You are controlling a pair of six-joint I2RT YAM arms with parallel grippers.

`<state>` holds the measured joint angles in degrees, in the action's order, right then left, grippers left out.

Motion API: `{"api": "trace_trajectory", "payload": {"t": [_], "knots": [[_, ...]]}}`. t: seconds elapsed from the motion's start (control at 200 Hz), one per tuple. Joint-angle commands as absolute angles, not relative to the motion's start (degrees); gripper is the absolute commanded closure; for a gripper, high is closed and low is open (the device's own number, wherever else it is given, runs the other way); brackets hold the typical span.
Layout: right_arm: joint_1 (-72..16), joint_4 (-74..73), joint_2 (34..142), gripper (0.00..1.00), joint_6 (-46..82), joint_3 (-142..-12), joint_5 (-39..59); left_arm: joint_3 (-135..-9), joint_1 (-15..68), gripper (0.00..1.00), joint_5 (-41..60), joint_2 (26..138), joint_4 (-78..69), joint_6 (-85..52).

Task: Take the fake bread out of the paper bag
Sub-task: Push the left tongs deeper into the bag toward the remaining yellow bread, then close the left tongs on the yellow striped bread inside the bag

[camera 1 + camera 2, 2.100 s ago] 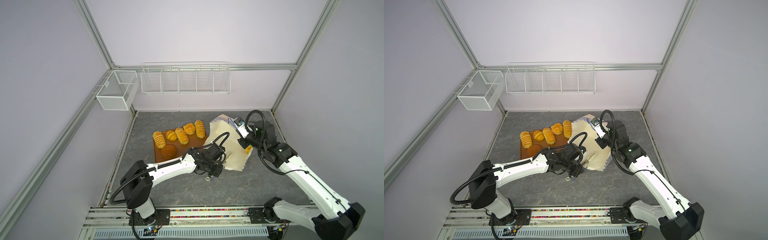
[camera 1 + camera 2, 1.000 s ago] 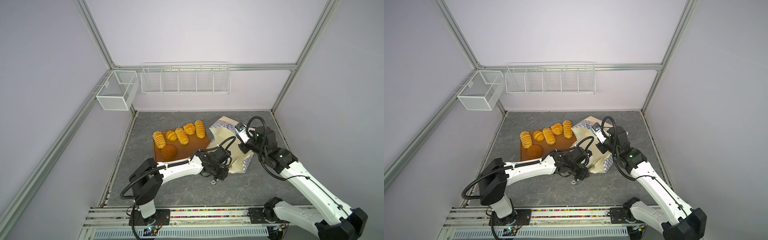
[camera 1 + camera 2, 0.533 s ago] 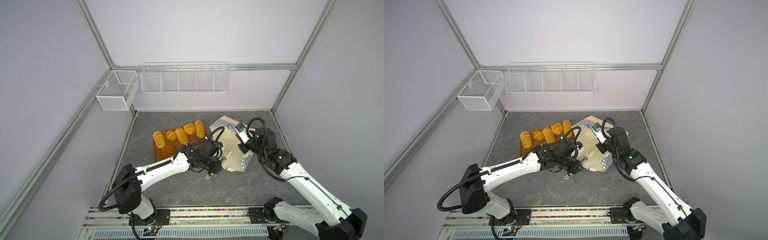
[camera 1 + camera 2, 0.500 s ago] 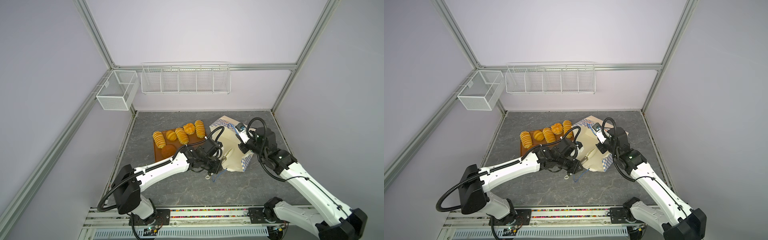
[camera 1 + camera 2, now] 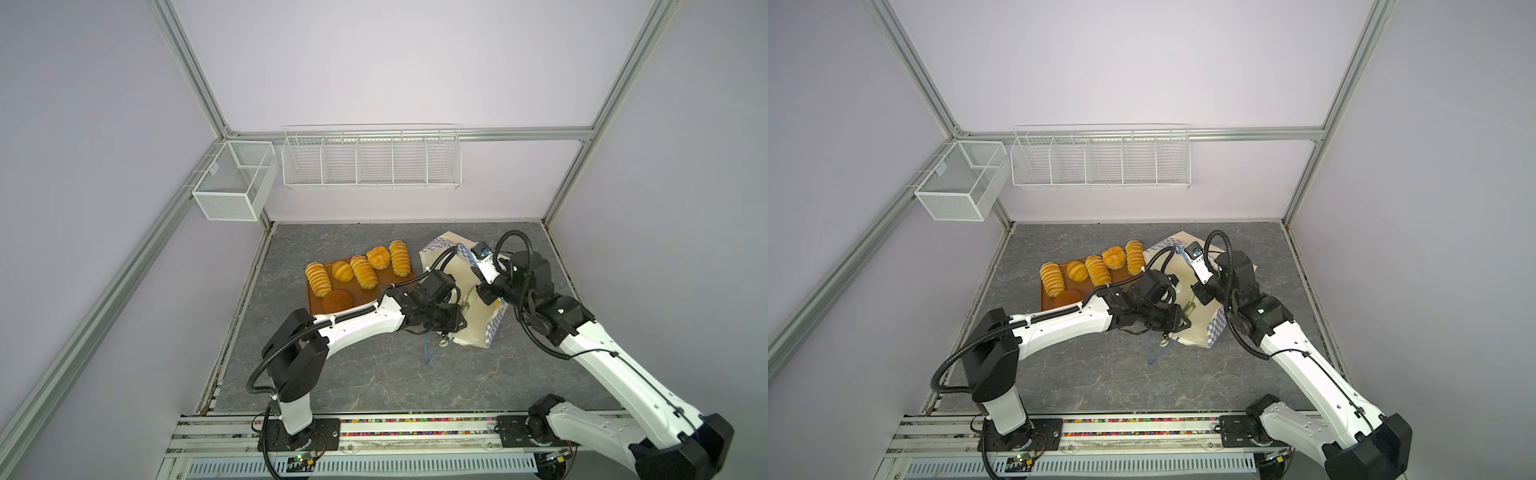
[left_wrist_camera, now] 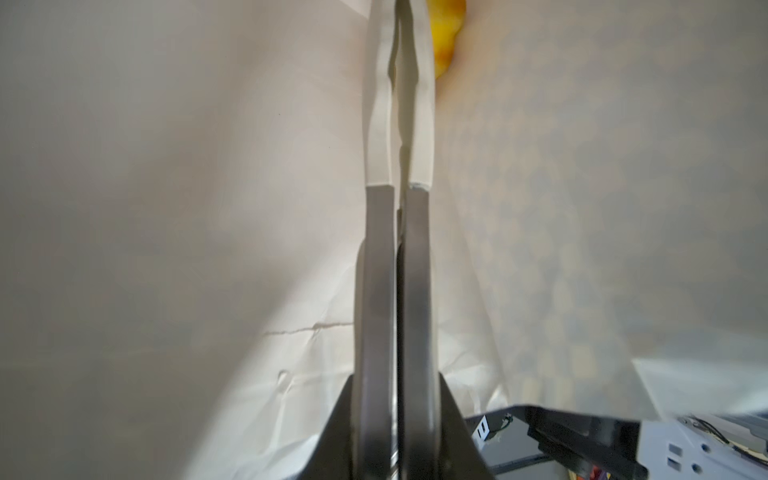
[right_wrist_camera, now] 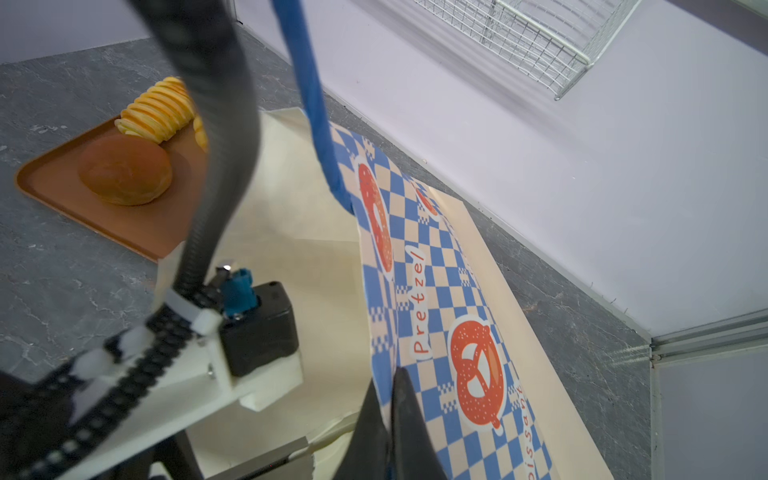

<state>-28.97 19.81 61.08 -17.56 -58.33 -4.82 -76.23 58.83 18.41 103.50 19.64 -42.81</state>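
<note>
The fake bread [image 6: 448, 33] is next to the closed fingers of the robot's left gripper, so next the right gripper pulls the paper bag's rim [image 7: 370, 304] back before the left gripper takes the fake bread.
The paper bag [image 5: 473, 328] [image 5: 1198, 332] lies on its side to the right of the tray, mouth held open. My right gripper [image 5: 482, 291] [image 7: 392, 376] is shut on its checkered rim [image 7: 419, 266]. My left gripper [image 5: 466, 300] [image 5: 1190, 308] reaches inside the bag, shut on a pair of metal tongs. In the left wrist view a yellow piece of fake bread [image 6: 446, 29] shows just past the tips of the tongs, against the inner paper [image 6: 166, 166]. Several more pieces of fake bread [image 5: 363, 272] [image 5: 1098, 270] lie on the tray, among them a brown bun [image 5: 337, 300] [image 7: 124, 174].
The brown tray [image 5: 368, 296] [image 7: 50, 178] sits left of the bag. A blue cord handle [image 5: 430, 353] trails on the table in front of the bag. On the left wall hangs a mesh box, and on the back wall a wire rack [image 5: 372, 162].
The left gripper drew back a little to the left, then pushed right again into the bag's mouth. The right gripper has kept its hold on the rim, nearly still.
</note>
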Motion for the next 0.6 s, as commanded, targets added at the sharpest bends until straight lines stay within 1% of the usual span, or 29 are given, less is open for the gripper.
{"api": "trace_trajectory", "payload": {"t": [0.0, 0.14, 0.335, 0.5, 0.595], "knots": [[-29.2, 22.0, 61.9, 0.93, -18.0, -61.7, -3.1, -74.1, 58.8, 0.90, 16.8, 104.9, 11.8, -46.7], [-29.2, 25.8, 63.9, 0.93, -19.1, -66.5, -1.2, -71.2, 59.1, 0.90, 16.9, 107.9, 5.9, -48.9], [-30.2, 28.9, 65.0, 0.93, -20.1, -71.2, -1.2, -73.1, 60.0, 0.90, 18.9, 112.9, 2.8, -50.0], [-32.0, 29.7, 64.5, 0.93, -21.8, -71.8, -2.4, -74.5, 59.8, 0.90, 19.4, 114.1, 3.4, -48.6], [-32.1, 29.6, 63.8, 0.93, -22.9, -70.0, -3.5, -74.6, 59.5, 0.90, 20.1, 114.0, 3.0, -48.5]]}}
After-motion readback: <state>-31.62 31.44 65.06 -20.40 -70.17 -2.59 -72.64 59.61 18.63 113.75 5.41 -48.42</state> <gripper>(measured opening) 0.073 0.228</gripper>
